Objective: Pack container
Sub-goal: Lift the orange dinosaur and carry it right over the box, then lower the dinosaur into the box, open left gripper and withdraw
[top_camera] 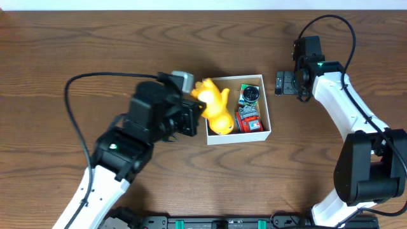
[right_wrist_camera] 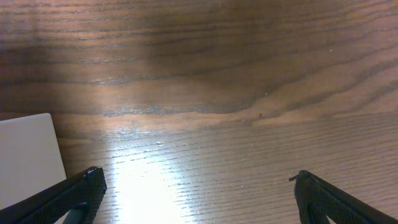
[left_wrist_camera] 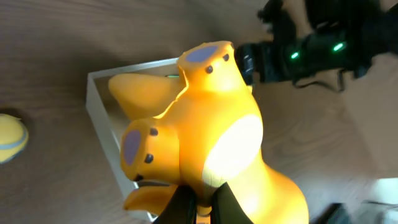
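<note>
The yellow-orange toy animal (top_camera: pixel 217 109) is hanging lengthwise over the container's free half (top_camera: pixel 233 102) next to the red toy. My left gripper carries on going down until the toy animal sits inside.
The container (top_camera: pixel 268 105) is a small square white-walled box in the middle of the table. A yellow-orange toy animal (top_camera: pixel 216 107) hangs over its left part, and it fills the left wrist view (left_wrist_camera: pixel 211 137). My left gripper (left_wrist_camera: pixel 200 208) is shut on the toy, just left of the box. The box wall shows behind the toy (left_wrist_camera: pixel 99 106). A red toy (top_camera: pixel 249 119) and a dark round toy (top_camera: pixel 250 94) lie in the box's right half. My right gripper (top_camera: pixel 280 83) is open and empty just right of the box, whose white corner shows in the right wrist view (right_wrist_camera: pixel 28 152).
A grey part of the left gripper shows by the box's upper left corner. A yellow ball-like object (left_wrist_camera: pixel 9 138) lies on the table left of the box in the left wrist view. Brown wood table (top_camera: pixel 76 51) all round.
</note>
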`<control>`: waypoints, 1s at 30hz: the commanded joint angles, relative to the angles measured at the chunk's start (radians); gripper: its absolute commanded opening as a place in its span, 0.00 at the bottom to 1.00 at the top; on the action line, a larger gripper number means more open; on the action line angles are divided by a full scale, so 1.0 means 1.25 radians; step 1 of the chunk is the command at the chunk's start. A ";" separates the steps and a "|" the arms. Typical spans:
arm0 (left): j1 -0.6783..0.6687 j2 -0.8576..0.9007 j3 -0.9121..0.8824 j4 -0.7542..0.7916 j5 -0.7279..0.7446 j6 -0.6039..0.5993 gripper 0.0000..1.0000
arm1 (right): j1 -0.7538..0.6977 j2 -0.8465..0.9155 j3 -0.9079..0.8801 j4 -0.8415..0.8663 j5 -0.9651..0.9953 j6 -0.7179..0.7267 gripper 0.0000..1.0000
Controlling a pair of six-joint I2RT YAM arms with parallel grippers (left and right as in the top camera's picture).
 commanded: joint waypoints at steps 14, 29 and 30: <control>-0.118 0.204 0.009 0.112 -0.297 0.176 0.06 | -0.005 0.004 -0.001 0.000 0.008 0.014 0.99; -0.124 0.280 0.009 0.115 -0.292 0.245 0.06 | -0.005 0.004 -0.001 0.000 0.008 0.014 0.99; -0.127 0.281 0.009 0.115 -0.292 0.245 0.06 | -0.005 0.004 -0.001 0.000 0.008 0.014 0.99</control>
